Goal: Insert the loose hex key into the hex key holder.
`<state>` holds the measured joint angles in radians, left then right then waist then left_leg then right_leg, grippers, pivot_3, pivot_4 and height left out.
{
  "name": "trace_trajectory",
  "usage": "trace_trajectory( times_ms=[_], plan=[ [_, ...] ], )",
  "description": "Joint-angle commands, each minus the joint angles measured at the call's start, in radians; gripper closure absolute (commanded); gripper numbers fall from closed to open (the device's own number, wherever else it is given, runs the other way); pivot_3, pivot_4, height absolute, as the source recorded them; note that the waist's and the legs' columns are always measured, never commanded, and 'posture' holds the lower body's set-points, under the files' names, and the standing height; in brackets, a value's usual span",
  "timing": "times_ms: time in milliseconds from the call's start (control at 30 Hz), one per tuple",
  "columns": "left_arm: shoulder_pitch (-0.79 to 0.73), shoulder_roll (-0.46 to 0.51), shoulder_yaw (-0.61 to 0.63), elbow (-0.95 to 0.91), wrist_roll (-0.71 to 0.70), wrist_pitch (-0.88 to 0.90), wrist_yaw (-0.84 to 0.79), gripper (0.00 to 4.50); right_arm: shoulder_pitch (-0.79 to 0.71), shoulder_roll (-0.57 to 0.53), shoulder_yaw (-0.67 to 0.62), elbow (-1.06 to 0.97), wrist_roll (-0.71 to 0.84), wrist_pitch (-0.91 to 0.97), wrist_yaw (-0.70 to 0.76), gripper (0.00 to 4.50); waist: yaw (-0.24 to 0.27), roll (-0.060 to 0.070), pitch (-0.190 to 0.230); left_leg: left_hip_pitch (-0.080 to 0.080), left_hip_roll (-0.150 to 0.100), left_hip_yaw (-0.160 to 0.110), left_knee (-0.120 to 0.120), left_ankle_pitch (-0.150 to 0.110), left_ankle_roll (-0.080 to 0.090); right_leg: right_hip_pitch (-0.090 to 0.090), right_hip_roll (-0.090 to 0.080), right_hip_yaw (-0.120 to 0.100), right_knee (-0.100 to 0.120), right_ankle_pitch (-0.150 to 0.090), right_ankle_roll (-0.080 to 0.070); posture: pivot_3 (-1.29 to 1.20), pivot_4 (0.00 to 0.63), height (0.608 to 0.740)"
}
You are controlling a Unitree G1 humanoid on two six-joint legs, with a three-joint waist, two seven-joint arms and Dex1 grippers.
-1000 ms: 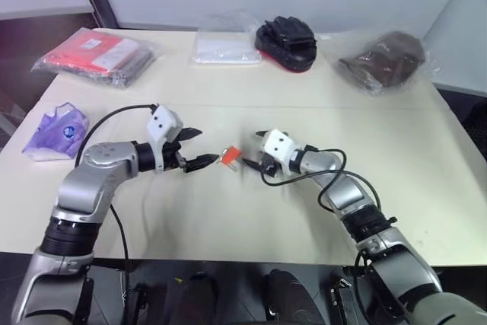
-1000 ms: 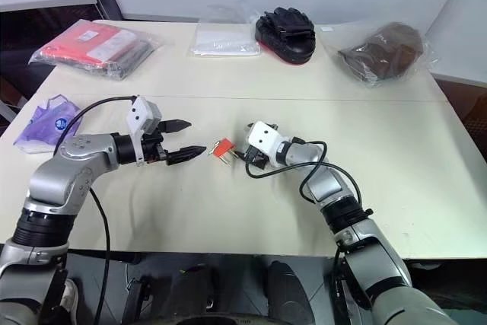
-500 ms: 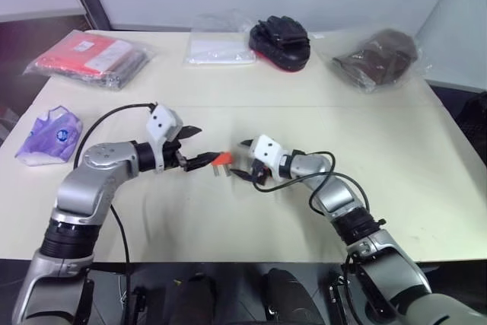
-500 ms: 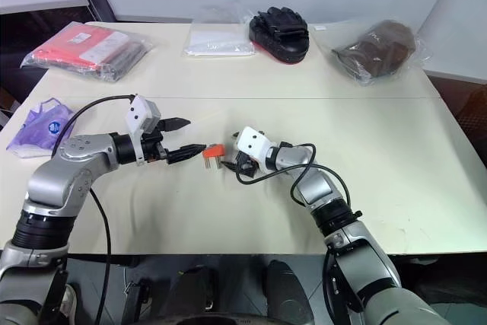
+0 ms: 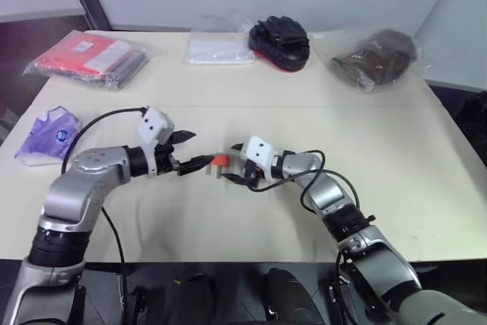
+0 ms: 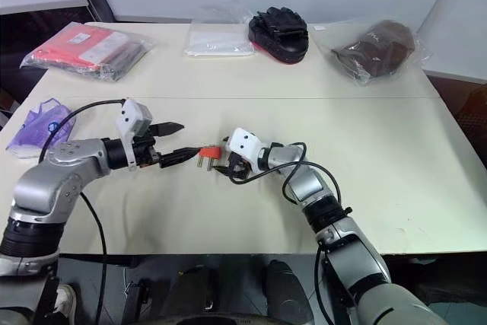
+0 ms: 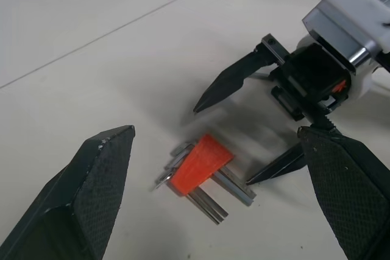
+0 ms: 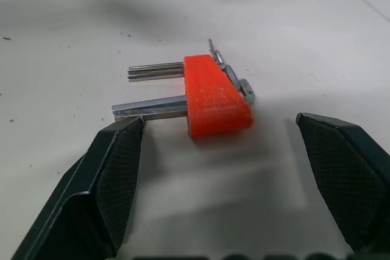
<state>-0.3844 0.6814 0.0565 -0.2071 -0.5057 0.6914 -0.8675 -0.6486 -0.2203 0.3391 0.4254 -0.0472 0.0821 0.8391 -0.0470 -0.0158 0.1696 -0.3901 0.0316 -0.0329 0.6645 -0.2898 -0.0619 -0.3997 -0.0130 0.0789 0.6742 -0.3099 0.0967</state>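
The robot should expect an empty hole between the thick keys and the thin ones when it lifts the hex key holder (image 7: 201, 164), because a gap (image 7: 210, 187) separates them.
The hex key holder (image 5: 220, 160) is a small orange-red block with several short grey keys sticking out, and it lies flat on the beige table (image 5: 228, 218). My left gripper (image 5: 194, 150) stands open on its left side, fingertips just short of it. From the other side my right gripper (image 5: 233, 163) is open too, with the holder (image 8: 214, 95) lying on the table just beyond its fingertips. The left wrist view has the holder (image 7: 200, 164) between both pairs of fingers, touched by none. The loose hex key is out of view.
Along the far edge lie a red packet (image 5: 95, 55), a clear plastic bag (image 5: 217, 49), a black glove (image 5: 280, 39) and a brown bagged item (image 5: 377, 58). A purple packet (image 5: 46, 131) sits at the left edge. Black cables loop beside both arms.
My right gripper has swung left, closer to the holder. The left gripper has barely moved, and the holder has turned and slid a little left. The head view has shifted a little.
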Motion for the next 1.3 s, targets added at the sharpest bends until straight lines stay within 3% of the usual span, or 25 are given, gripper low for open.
trace_trajectory(
  times_ms=[33,400,500,600,667,933,1133,1300],
  plan=[
    [-0.005,0.021,0.028,-0.02,-0.013,-0.005,-0.009,0.03,-0.033,0.009,-0.011,0.03,0.02,0.012,0.03,0.31,0.0,0.0,0.0,0.0,0.0,0.0,0.0,0.0,0.0,0.0,0.0,0.0,0.0,0.0,0.0,0.0,0.15,0.74],
    [-0.014,0.011,0.016,-0.025,-0.008,-0.016,0.009,0.03,-0.07,0.001,-0.022,0.078,0.055,0.088,0.121,0.31,0.001,0.0,0.0,0.0,0.0,0.0,0.0,0.0,0.0,0.0,0.0,0.0,0.0,0.0,0.0,0.0,0.15,0.74],
    [-0.01,0.007,0.016,-0.035,-0.008,-0.016,0.015,0.0,-0.066,0.0,-0.024,0.085,0.056,0.085,0.128,1.11,0.001,0.0,0.0,0.0,0.0,0.0,0.0,0.0,0.0,0.0,0.0,0.0,0.0,0.0,0.0,0.0,0.15,0.74],
    [-0.007,0.004,0.021,-0.044,-0.012,-0.013,0.026,0.0,-0.071,0.003,-0.022,0.103,0.05,0.066,0.129,2.68,0.001,0.0,0.0,0.0,0.0,0.0,0.0,0.0,0.0,0.0,0.0,0.0,0.0,0.0,0.0,0.0,0.15,0.74],
    [-0.003,0.004,0.024,-0.049,-0.015,-0.012,0.031,0.0,-0.079,0.007,-0.019,0.123,0.042,0.049,0.127,3.51,0.001,0.0,0.0,0.0,0.0,0.0,0.0,0.0,0.0,0.0,0.0,0.0,0.0,0.0,0.0,0.0,0.15,0.74],
    [0.004,-0.002,0.028,-0.058,-0.019,-0.015,0.05,0.0,-0.092,0.016,-0.02,0.155,0.013,-0.019,0.089,3.5,0.001,0.0,0.0,0.0,0.0,0.0,0.0,0.0,0.0,0.0,0.0,0.0,0.0,0.0,0.0,0.0,0.15,0.74],
    [-0.025,-0.021,0.014,-0.028,-0.016,-0.021,0.04,0.0,-0.065,-0.042,-0.018,0.067,-0.119,-0.181,-0.104,3.5,0.004,0.0,0.0,0.0,0.0,0.0,0.0,0.0,0.0,0.0,-0.001,0.0,0.0,0.0,0.0,0.0,0.15,0.74],
    [-0.103,-0.064,0.004,0.079,-0.021,-0.042,0.005,0.0,0.003,-0.128,-0.036,-0.132,-0.206,-0.222,-0.217,3.5,0.004,0.0,0.0,-0.001,-0.001,0.0,0.0,0.0,0.0,0.0,-0.002,0.0,0.0,0.0,0.0,0.0,0.15,0.74]
  ],
)
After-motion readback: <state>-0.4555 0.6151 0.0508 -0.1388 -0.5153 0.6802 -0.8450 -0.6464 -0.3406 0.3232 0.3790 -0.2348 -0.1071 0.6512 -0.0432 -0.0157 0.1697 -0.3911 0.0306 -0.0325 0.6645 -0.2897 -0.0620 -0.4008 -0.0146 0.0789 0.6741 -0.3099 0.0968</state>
